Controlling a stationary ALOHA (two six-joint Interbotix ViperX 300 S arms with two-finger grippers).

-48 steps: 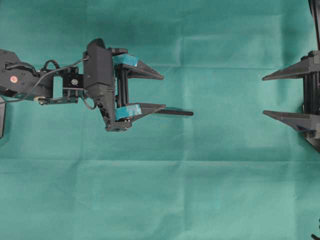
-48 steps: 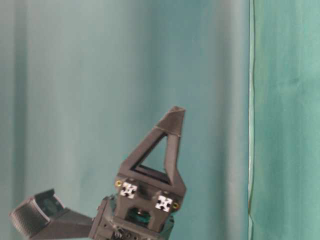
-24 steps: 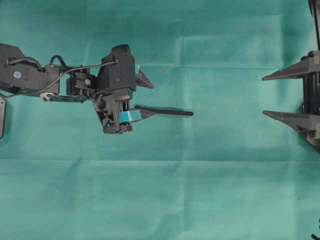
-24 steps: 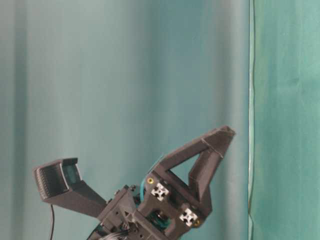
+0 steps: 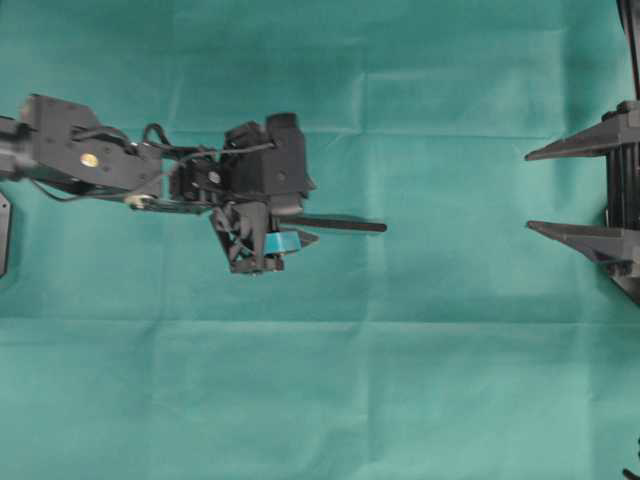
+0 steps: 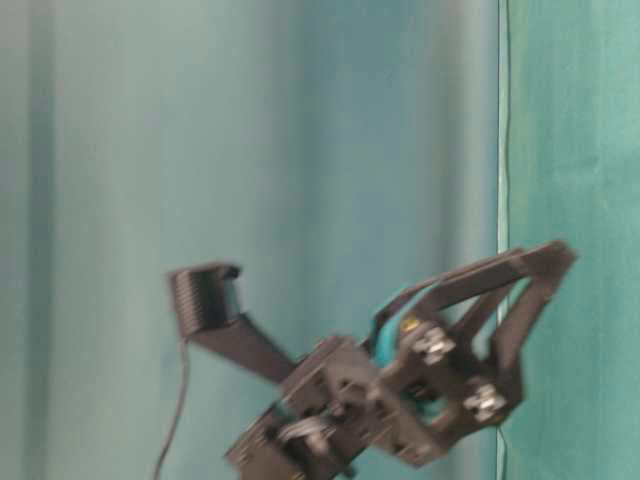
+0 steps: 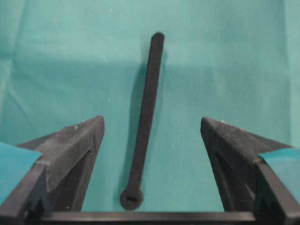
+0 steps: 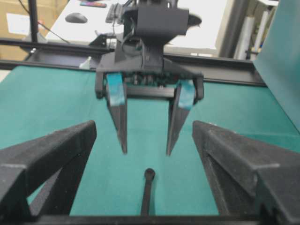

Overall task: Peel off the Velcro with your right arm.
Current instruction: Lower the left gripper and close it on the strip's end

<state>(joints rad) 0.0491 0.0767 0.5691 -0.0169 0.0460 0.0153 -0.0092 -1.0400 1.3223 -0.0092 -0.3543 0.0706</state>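
Observation:
The Velcro point(image 7: 141, 145) runs lengthwise through the gap between my left gripper's open fingers, so I keep going down and forward until the fingers are on both sides of its middle point(image 5: 327, 222), and then close them.
The Velcro point(image 5: 345, 225) is a thin black strip lying flat on the green cloth, pointing left to right. Its round end point(image 7: 131, 198) lies between the fingers of my left gripper point(image 7: 151, 122), which is open and hovers tilted down over that end without touching it. The right wrist view shows the left gripper point(image 8: 146, 151), with teal pads, facing me just beyond the strip's round end point(image 8: 149, 174). My right gripper point(image 5: 528, 192) stands open at the right edge, well clear of the strip's far tip. Its black jaws frame the right wrist view around empty air.
Green cloth point(image 5: 330, 400) covers the table, with fold creases across it. A green curtain point(image 6: 150, 150) hangs behind. Beyond the table's far side run a black rail point(image 8: 56, 63) and a white desk point(image 8: 93, 21) with a mouse.
The left arm has reached to the right and pitched its gripper down, so its open fingers now straddle the strip's round end. The right arm and the Velcro have not moved.

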